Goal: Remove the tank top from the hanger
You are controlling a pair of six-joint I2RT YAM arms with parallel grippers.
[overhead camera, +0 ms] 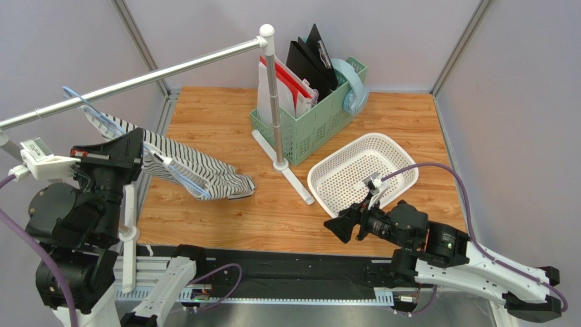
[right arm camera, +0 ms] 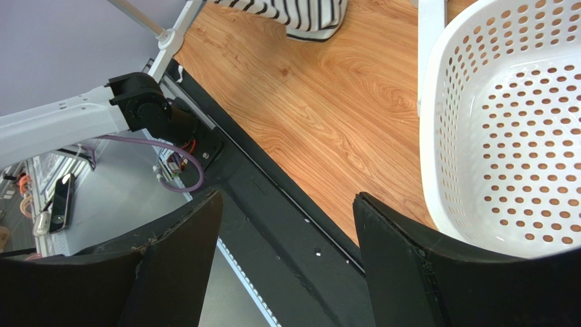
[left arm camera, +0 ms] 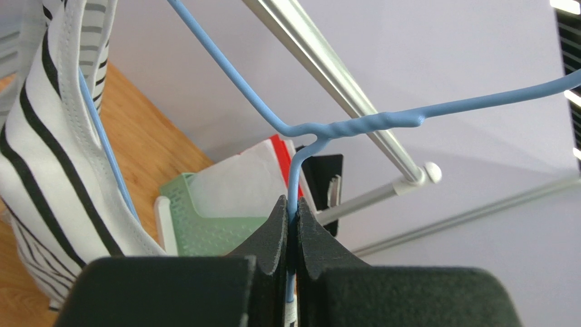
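The hanger is next to the rail, a long way from my right gripper, so my left gripper should move the hanger closer first. My right gripper should pull the tank top's strap (overhead camera: pixel 200 189) after that.
The striped tank top (overhead camera: pixel 204 174) hangs on the light-blue hanger (overhead camera: pixel 87 103), and its hem droops onto the wooden table. The hanger's hook sits by the silver rail (overhead camera: pixel 136 82). My left gripper (overhead camera: pixel 140 144) is shut on the hanger's wire, beside the tank top's strap. In the left wrist view the fingers (left arm camera: pixel 273 231) pinch the blue wire just below the twisted neck of the hanger (left arm camera: pixel 354 124), with the tank top (left arm camera: pixel 41 170) at the left. My right gripper (overhead camera: pixel 341 228) is open and empty, low over the table's front edge (right arm camera: pixel 286 225). The tank top's hem (right arm camera: pixel 307 13) shows far ahead of it.
The rail's stand (overhead camera: pixel 276 102) rises from the table's middle. A green basket (overhead camera: pixel 310 126) with folders stands behind it. A white perforated basket (overhead camera: pixel 361 174) lies right of the stand, close to my right gripper, and it also shows in the right wrist view (right arm camera: pixel 504 122).
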